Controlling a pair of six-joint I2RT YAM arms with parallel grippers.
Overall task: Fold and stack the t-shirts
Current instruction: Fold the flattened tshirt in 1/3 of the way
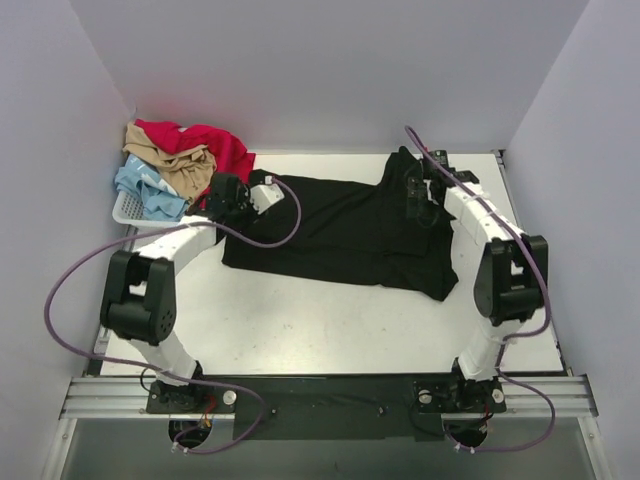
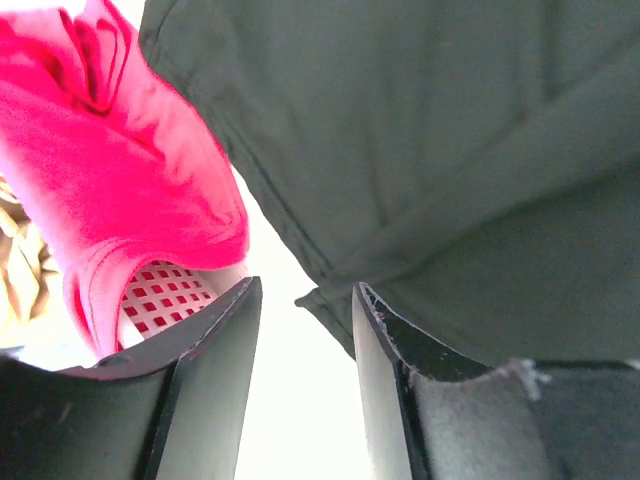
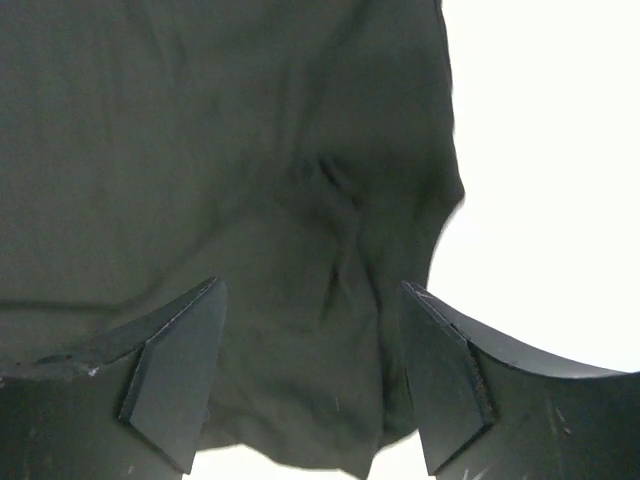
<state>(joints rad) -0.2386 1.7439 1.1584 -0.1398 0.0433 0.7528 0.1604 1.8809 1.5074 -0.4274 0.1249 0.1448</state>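
Observation:
A white gap (image 2: 264,232) separates the black t-shirt from the red t-shirt, so the whole black t-shirt (image 1: 330,235) will slide flat when the robot pulls the black t-shirt's near edge.
A large black t-shirt (image 1: 340,232) lies spread across the middle of the white table (image 1: 300,330), its right part bunched in folds. My left gripper (image 1: 232,200) hovers at the shirt's far-left corner; in the left wrist view its jaws (image 2: 303,290) stand open, with the shirt's corner (image 2: 330,300) just beyond the right finger and bare table between them. My right gripper (image 1: 414,190) is over the shirt's far-right end; the right wrist view shows it open (image 3: 312,300) above wrinkled black cloth (image 3: 220,160), holding nothing. Red (image 1: 215,142), tan (image 1: 182,165) and pale blue (image 1: 148,190) t-shirts are heaped at the back left.
A white lattice basket (image 1: 130,212) sits under the heap of shirts at the back left, seen also under the red shirt (image 2: 160,295) in the left wrist view. Grey walls close in the table on three sides. Purple cables loop from both arms.

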